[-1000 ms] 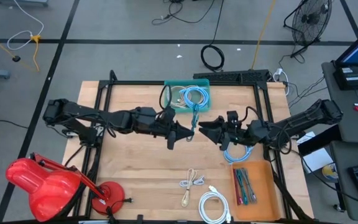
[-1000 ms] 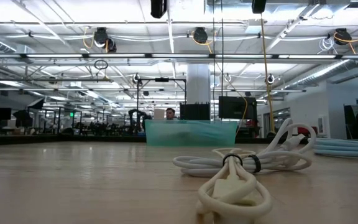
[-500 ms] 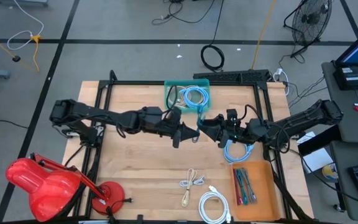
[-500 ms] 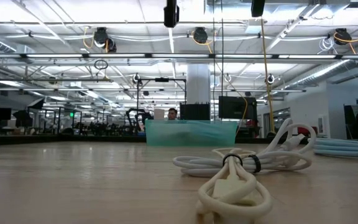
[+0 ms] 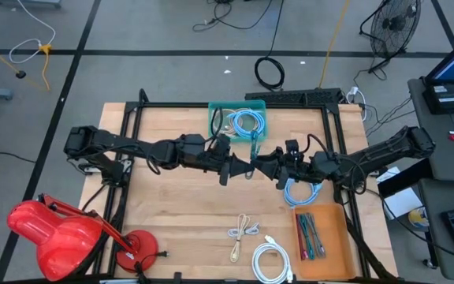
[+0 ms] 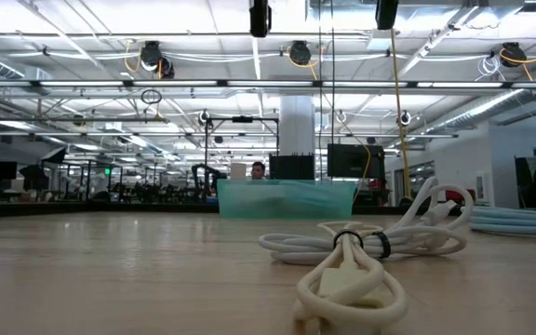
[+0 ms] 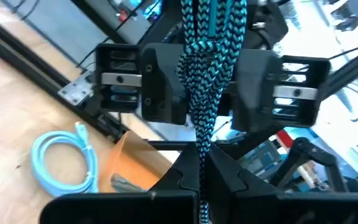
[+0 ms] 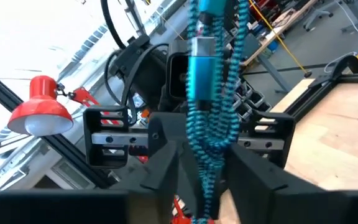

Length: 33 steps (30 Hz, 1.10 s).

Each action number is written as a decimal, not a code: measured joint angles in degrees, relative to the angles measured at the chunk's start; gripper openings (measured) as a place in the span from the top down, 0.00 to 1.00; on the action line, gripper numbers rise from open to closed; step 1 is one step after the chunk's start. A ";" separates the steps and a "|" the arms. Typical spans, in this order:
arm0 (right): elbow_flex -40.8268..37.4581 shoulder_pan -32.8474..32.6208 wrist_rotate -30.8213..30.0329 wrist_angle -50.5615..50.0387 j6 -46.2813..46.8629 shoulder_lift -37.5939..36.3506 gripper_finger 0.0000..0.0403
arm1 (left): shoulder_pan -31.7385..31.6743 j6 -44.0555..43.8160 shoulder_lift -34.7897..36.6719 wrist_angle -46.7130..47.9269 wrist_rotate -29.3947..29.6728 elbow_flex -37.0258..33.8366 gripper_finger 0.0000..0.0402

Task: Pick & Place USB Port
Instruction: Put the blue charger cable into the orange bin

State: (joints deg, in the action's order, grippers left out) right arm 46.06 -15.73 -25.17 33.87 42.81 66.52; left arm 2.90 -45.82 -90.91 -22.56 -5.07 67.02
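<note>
Next, I open my left gripper, which is closed on the piece of the USB cable (image 7: 202,138), and move it away before my right gripper carries the cable to the orange tray (image 5: 333,241).
The USB cable (image 5: 250,152) is a teal-and-black braided bundle with a teal plug (image 8: 201,62). It is held up over the middle of the table, just in front of the teal bin (image 5: 238,106). My left gripper (image 5: 240,166) comes at it from the table's left and is shut on a strand. My right gripper (image 5: 260,163) faces it from the right and is still open around the thicker bundle. The wrist views show each gripper opposite the other, with the cable between them. My left gripper pinches a single braided strand (image 7: 201,163) between its two fingers, roughly level from the table's left. The knotted bundle (image 7: 199,74) lies just beyond its fingertips. My right gripper has the bundled loops (image 8: 209,163) between its open fingers, level from the table's right. The cable is clear of the table.
The teal bin holds a light blue cable coil (image 5: 247,121). Another light blue coil (image 5: 301,192) lies under the right arm. An orange tray (image 5: 329,247) with cables sits at the near right. White cables (image 5: 243,232) (image 5: 272,261) lie near the front edge, and a red lamp (image 5: 53,233) stands at the near left.
My left gripper has moved toward the table's right, carrying the cable to my right gripper. My right gripper has stayed almost in place, while my left gripper has kept the cable aloft.
</note>
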 joint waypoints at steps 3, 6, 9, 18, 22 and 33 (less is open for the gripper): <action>0.00 0.00 0.33 0.17 -0.62 -0.23 0.84 | -0.16 -1.39 0.00 -1.72 -2.37 0.00 0.99; 0.00 -0.02 0.75 1.10 -2.23 -0.37 0.96 | -0.34 -3.42 0.00 -2.39 -5.06 0.00 0.99; 0.00 -0.04 0.90 2.54 -2.50 -0.33 0.95 | -0.40 -5.54 0.02 -3.18 -7.06 0.00 0.95; 0.00 0.02 8.82 18.49 -5.89 -0.43 0.97 | 1.46 -6.93 0.74 -4.54 -25.92 -0.02 0.84; 0.02 0.00 20.54 21.59 -9.99 -2.06 0.99 | 3.09 -7.25 0.63 -3.65 -28.18 -0.02 0.84; 0.04 -6.08 34.02 -9.97 -8.42 -14.23 0.99 | 4.33 -4.20 0.63 7.59 -26.37 -0.02 0.87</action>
State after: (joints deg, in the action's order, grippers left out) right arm 46.11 -21.80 8.85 23.89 34.39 52.29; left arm 7.22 -50.01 -90.28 -14.97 -31.44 67.00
